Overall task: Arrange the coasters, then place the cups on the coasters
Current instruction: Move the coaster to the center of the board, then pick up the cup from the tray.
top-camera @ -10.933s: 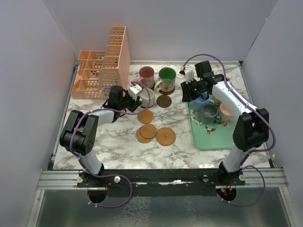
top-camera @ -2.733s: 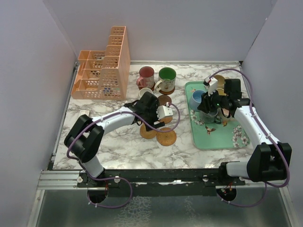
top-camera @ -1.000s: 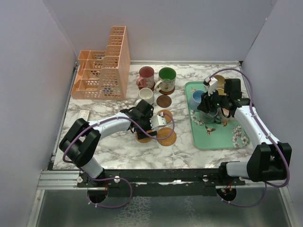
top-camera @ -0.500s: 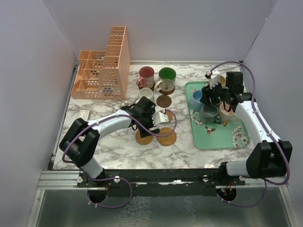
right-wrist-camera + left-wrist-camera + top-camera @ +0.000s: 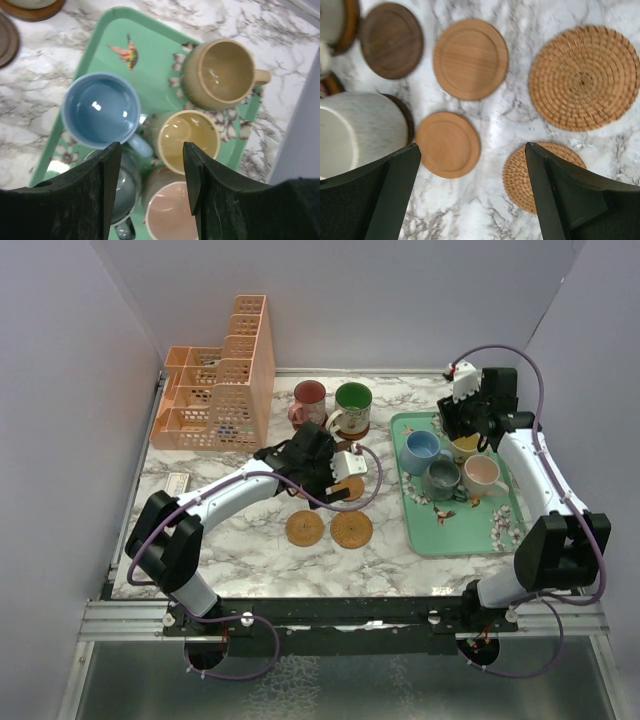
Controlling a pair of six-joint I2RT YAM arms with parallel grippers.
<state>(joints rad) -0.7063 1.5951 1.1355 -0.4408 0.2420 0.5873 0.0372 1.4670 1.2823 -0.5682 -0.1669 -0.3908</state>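
The tan cup's rim (image 5: 248,91) beside its handle is clear of the yellow cup, so the robot's right gripper goes on moving there until its fingers are on both sides of that rim (image 5: 244,96).
Five coasters lie on the marble in the left wrist view: a dark brown one (image 5: 391,41), a light wooden one (image 5: 470,58), a smaller wooden one (image 5: 447,144) and two woven ones (image 5: 584,77) (image 5: 540,172). A cream cup (image 5: 355,130) stands on another dark coaster. My left gripper (image 5: 475,200) (image 5: 338,483) hangs open above them, holding nothing. The blue (image 5: 101,110), tan (image 5: 222,74), yellow (image 5: 189,141), pink (image 5: 170,210) and grey (image 5: 122,192) cups stand on the green tray (image 5: 150,20). Above them my right gripper (image 5: 150,185) (image 5: 462,425) is open and empty. The red cup (image 5: 309,398) and green cup (image 5: 352,400) stand at the back.
A peach lattice organiser (image 5: 215,390) fills the back left corner. The green tray (image 5: 450,525) lies along the right side, near the right wall. Two coasters (image 5: 305,529) (image 5: 351,530) lie side by side at the table's middle.
My left gripper has drawn back from the coasters and opened wider, leaving two side by side. My right gripper opened, rose and moved back from the grey cup to the tray's far end.
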